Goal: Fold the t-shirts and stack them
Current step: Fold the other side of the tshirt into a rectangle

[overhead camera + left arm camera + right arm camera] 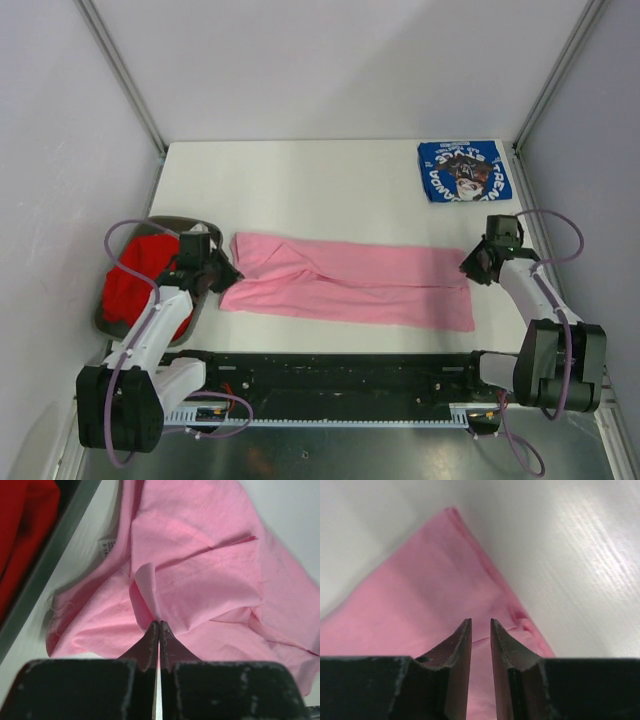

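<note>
I should bring the tip of the pink t-shirt's flap down with my left gripper and pull the flap's other corner (256,540) straight with my right gripper, because the flap slants from its raised tip (146,575).
The pink t-shirt (350,280) lies folded into a long band across the middle of the table. My left gripper (222,272) is at its left end, and in the left wrist view the gripper (159,623) is shut on a raised fold of the pink t-shirt (200,580). My right gripper (470,264) is at the shirt's right end. In the right wrist view the gripper (480,621) stands narrowly open over the pink cloth (430,590) near its corner. The blue t-shirt (463,170) lies folded at the back right. The red t-shirt (140,275) is crumpled in the bin.
The grey oval bin (172,222) stands at the left table edge, right beside my left gripper; its rim also shows in the left wrist view (55,550). Metal frame posts rise at the back corners. A black rail runs along the near edge.
</note>
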`<state>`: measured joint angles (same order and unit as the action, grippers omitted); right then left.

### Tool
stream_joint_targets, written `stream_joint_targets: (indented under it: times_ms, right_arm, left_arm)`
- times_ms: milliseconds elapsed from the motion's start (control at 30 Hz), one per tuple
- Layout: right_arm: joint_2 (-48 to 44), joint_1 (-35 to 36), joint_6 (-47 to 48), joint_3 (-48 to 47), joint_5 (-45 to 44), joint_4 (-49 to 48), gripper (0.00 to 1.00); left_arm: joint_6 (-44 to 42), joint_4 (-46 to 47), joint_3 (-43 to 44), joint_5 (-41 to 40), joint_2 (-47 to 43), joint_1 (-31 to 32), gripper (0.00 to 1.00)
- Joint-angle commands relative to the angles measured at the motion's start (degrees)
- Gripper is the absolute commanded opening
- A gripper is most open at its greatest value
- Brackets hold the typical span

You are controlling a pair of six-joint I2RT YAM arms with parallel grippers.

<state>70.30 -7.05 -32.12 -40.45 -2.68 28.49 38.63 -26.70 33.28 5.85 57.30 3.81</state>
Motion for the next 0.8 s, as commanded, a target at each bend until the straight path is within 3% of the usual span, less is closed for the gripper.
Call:
stream_joint_targets:
  times_ms: [0,267,467,767]
  right_arm:
    - [0.2,6.5,-3.5,-3.8,-1.0,-1.0,0.25]
    - [7.1,25.9,-8.5,-8.7,-1.8,-6.1,0.24]
    - [16.2,37.1,-5.9,-16.0,0.2,-12.5,0.24]
    - [29.6,45.3,2.7,-29.5,7.3,-16.6,0.26]
  left_arm:
    - [3.4,1.0,-1.9,1.9,0.9,-0.3,0.0]
    - [7.7,1.0,-5.6,0.8,3.2,-0.2,0.0]
    - [7.3,0.9,-5.7,0.7,3.8,0.4,0.0]
    - [2.9,0.6,-2.5,3.5,0.1,0.9,0.0]
